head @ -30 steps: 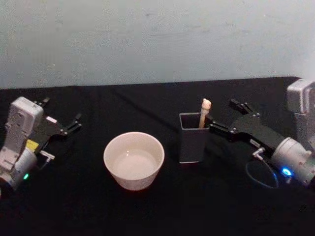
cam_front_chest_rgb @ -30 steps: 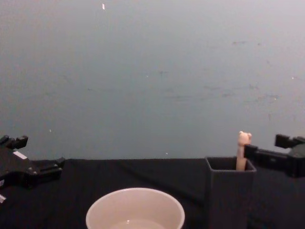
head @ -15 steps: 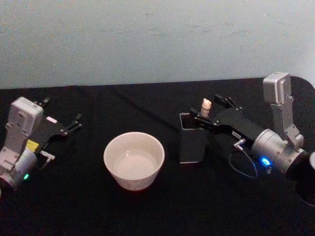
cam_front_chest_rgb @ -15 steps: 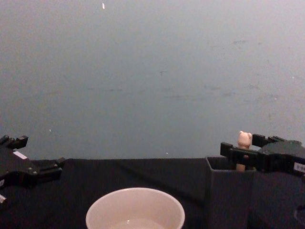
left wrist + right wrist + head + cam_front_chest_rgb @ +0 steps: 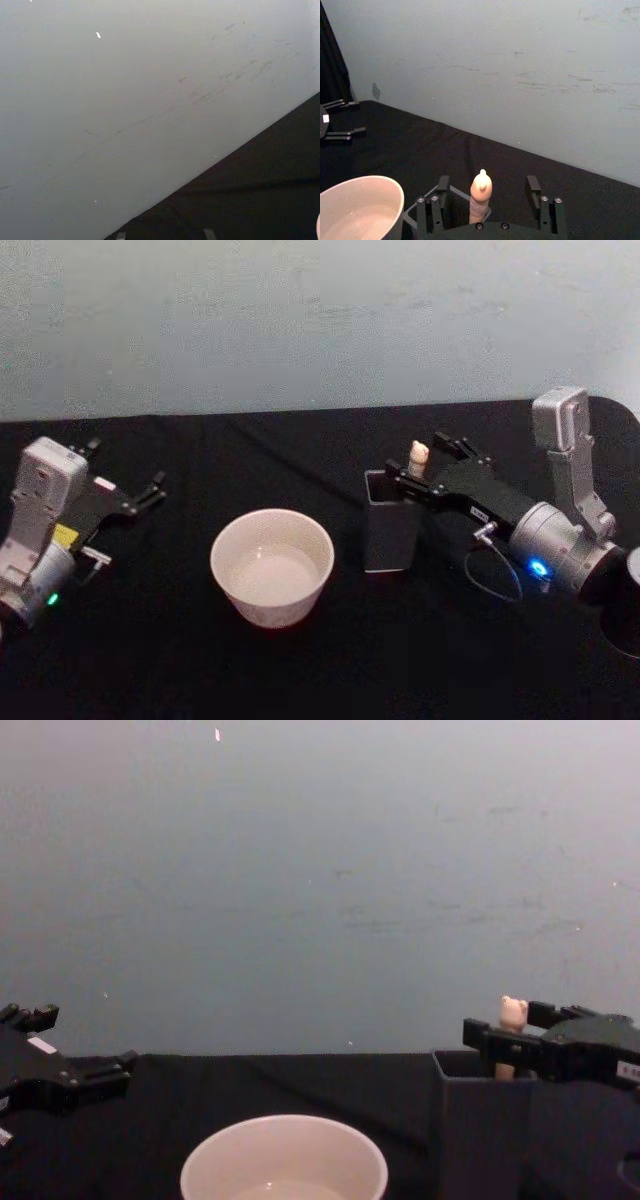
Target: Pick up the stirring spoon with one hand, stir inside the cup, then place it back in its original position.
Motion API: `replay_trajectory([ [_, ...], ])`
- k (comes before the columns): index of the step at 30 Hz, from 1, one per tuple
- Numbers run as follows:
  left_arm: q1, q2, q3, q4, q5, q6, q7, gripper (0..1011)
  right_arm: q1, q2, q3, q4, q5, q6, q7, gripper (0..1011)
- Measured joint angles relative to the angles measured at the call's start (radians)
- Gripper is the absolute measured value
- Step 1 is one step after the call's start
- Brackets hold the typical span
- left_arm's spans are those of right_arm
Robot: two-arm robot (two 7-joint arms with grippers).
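Observation:
The stirring spoon (image 5: 513,1013) will slide freely out, hidden bowl and all, when the robot lifts it, because open space (image 5: 466,1066) shows beside the spoon's handle in the holder.
The stirring spoon (image 5: 418,456) (image 5: 480,196) (image 5: 511,1032) stands upright in a dark square holder (image 5: 391,520) (image 5: 480,1125), its bear-head knob sticking out above the rim. My right gripper (image 5: 426,462) (image 5: 486,192) (image 5: 508,1032) is open, with one finger on each side of the spoon's handle and a gap on both sides. The off-white bowl (image 5: 271,565) (image 5: 359,207) (image 5: 284,1158) sits left of the holder with pale liquid inside. My left gripper (image 5: 125,483) (image 5: 60,1055) rests open at the far left, parked.
A black cloth covers the table (image 5: 300,450), ending at a pale wall (image 5: 300,320) behind. Bare cloth lies between the bowl and the left arm and in front of the bowl.
The right gripper moved left from beside the holder until its open fingers came to straddle the spoon's handle, then held there. The left arm stayed still.

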Motion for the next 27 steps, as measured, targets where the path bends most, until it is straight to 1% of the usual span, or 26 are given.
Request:
replay_trajectory([
  [1,0.0,0.0,0.0,0.0,0.0,0.0,0.0,1001,0.0,0.0,0.0,0.0,0.0,0.0,0.0,941],
  [2,0.0,0.0,0.0,0.0,0.0,0.0,0.0,1001,0.0,0.0,0.0,-0.001,0.0,0.0,0.0,941],
  [5,0.0,0.0,0.0,0.0,0.0,0.0,0.0,1001,0.0,0.001,0.0,-0.001,0.001,0.0,0.0,850],
  [7,0.0,0.0,0.0,0.0,0.0,0.0,0.0,1001,-0.001,0.001,0.0,-0.001,0.002,0.0,-0.001,815],
  [8,0.0,0.0,0.0,0.0,0.0,0.0,0.0,1001,-0.001,0.001,0.0,-0.001,0.002,-0.001,-0.001,761],
  [11,0.0,0.0,0.0,0.0,0.0,0.0,0.0,1001,-0.001,0.001,0.0,-0.002,0.002,-0.001,-0.001,705],
  [12,0.0,0.0,0.0,0.0,0.0,0.0,0.0,1001,-0.001,0.001,0.0,-0.002,0.002,-0.001,-0.001,648],
  [14,0.0,0.0,0.0,0.0,0.0,0.0,0.0,1001,-0.001,0.002,0.0,-0.002,0.003,-0.001,-0.001,604],
  [15,0.0,0.0,0.0,0.0,0.0,0.0,0.0,1001,-0.001,0.002,0.0,-0.002,0.003,-0.001,-0.001,541],
  [18,0.0,0.0,0.0,0.0,0.0,0.0,0.0,1001,-0.002,0.002,0.0,-0.002,0.003,-0.001,-0.001,481],
  [22,0.0,0.0,0.0,0.0,0.0,0.0,0.0,1001,-0.002,0.002,0.0,-0.003,0.003,-0.002,-0.001,320],
  [26,0.0,0.0,0.0,0.0,0.0,0.0,0.0,1001,-0.003,0.002,0.001,-0.003,0.004,-0.002,0.0,217],
  [27,0.0,0.0,0.0,0.0,0.0,0.0,0.0,1001,-0.004,0.001,0.002,-0.005,0.003,-0.002,0.003,213],
])
